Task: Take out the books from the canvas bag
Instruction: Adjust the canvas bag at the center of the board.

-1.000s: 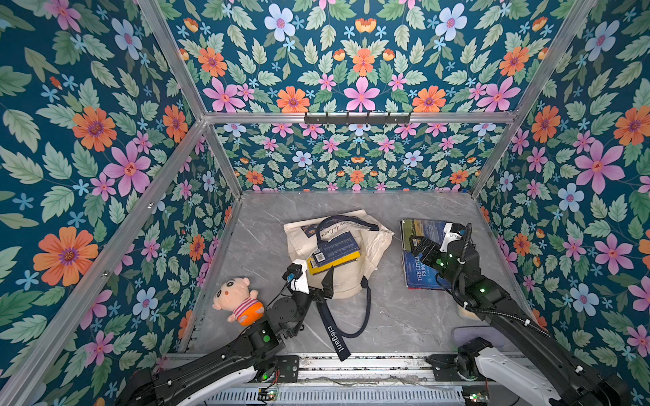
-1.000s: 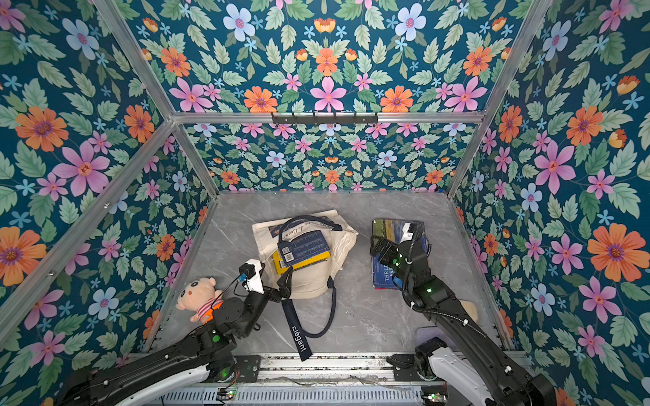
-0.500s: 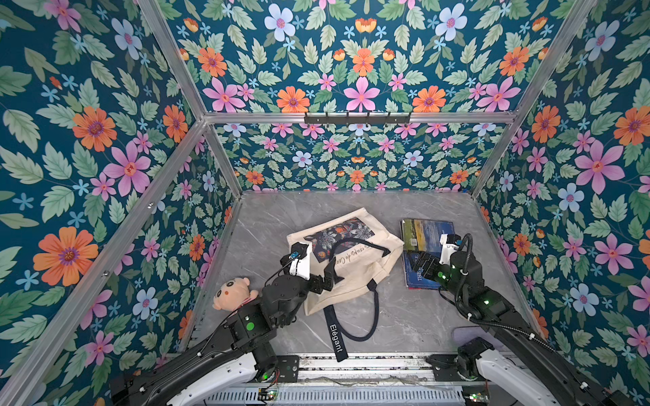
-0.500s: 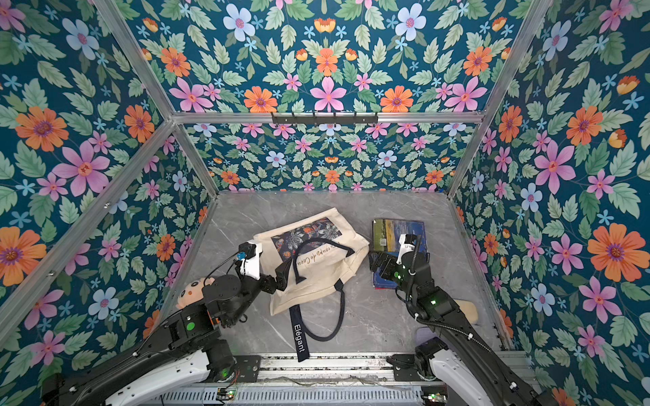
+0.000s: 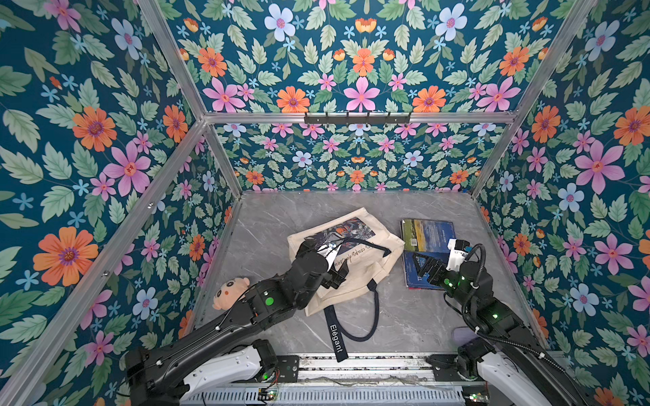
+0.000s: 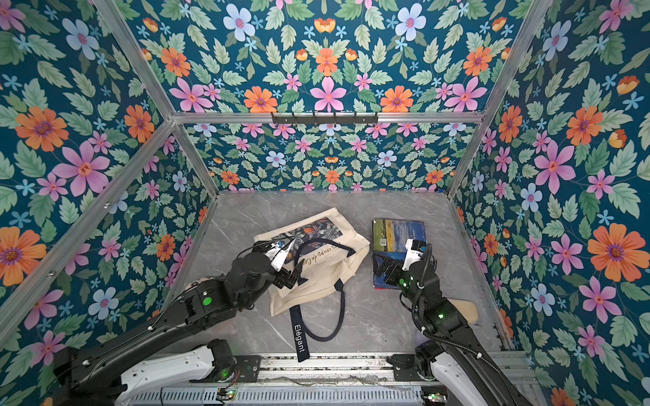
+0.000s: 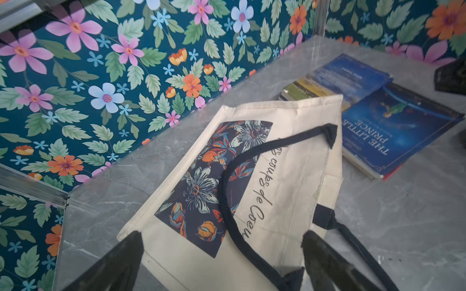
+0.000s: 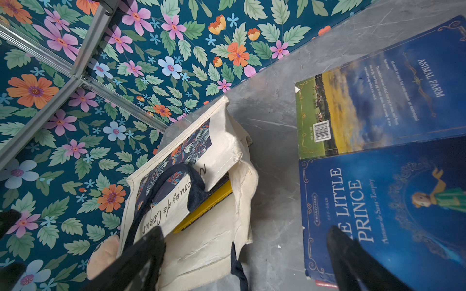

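I expect the printed panel [image 5: 352, 231] to bow up alone and open the bag when I lift, because its rim lies short of the lower panel's hem [image 7: 331, 189].
The cream canvas bag [image 5: 365, 267] [image 6: 327, 270] lies flat mid-floor, printed side up, navy handles across it. In the right wrist view a yellow book [image 8: 205, 209] with a dark one on top shows inside the bag's [image 8: 209, 241] open mouth. Two more books lie to its right, a landscape-covered one [image 5: 427, 232] [image 8: 378, 105] and a blue one [image 5: 418, 281] [image 8: 378, 206], overlapping. My left gripper [image 5: 338, 273] [image 7: 223, 239] hovers open over the bag [image 7: 277, 201], holding nothing. My right gripper [image 5: 427, 269] [image 8: 244, 233] is open and empty above the blue book's near part.
A pink plush doll [image 5: 230, 290] lies at the left wall behind my left arm. The navy strap [image 5: 334, 337] trails to the front rail. A beige object [image 6: 464, 309] sits at the front right. Flowered walls close in three sides.
The bag's printed side came down over the dark and yellow books that showed a second ago. My left arm reached farther over the bag. My right gripper drew back along the stack toward the front.
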You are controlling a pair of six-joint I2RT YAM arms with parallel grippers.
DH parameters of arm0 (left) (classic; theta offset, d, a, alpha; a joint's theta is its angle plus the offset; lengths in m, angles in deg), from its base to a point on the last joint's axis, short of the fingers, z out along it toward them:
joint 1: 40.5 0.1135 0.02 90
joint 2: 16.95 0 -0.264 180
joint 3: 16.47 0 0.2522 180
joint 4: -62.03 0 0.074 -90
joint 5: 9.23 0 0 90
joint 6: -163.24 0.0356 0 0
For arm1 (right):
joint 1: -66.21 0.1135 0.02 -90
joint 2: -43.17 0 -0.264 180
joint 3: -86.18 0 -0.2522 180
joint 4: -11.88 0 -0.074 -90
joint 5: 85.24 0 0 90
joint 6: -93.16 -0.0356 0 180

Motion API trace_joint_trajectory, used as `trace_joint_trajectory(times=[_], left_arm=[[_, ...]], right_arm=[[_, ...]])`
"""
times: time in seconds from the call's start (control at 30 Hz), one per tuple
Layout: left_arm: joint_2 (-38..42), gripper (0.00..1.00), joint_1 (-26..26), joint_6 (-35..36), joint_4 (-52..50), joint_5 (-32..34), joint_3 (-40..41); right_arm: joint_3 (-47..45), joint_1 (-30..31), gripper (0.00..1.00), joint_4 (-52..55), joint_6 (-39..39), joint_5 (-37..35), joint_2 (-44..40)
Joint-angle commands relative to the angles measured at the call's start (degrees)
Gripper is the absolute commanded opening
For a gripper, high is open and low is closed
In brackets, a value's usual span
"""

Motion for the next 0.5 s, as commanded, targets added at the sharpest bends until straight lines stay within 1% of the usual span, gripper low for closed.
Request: trace_joint_trajectory(times=[0.0,0.23,0.47], left_arm=[[-4.03,1.00,-0.09,6.25,-1.86,0.25,-1.40],[-14.03,1.00,-0.52,7.91,-0.53,-0.71,-5.04],[-23.07,1.00,-2.56,10.57,3.37,0.35,-6.53]], right_arm=[[-0.32,0.00,0.99,-1.35,-0.32,-0.33,-0.72],[-1.02,0.03,0.99,-1.20,-0.83,-1.19,-2.07],[-1.74,0.05,0.99,-2.01,-1.15,-1.88,-2.14]])
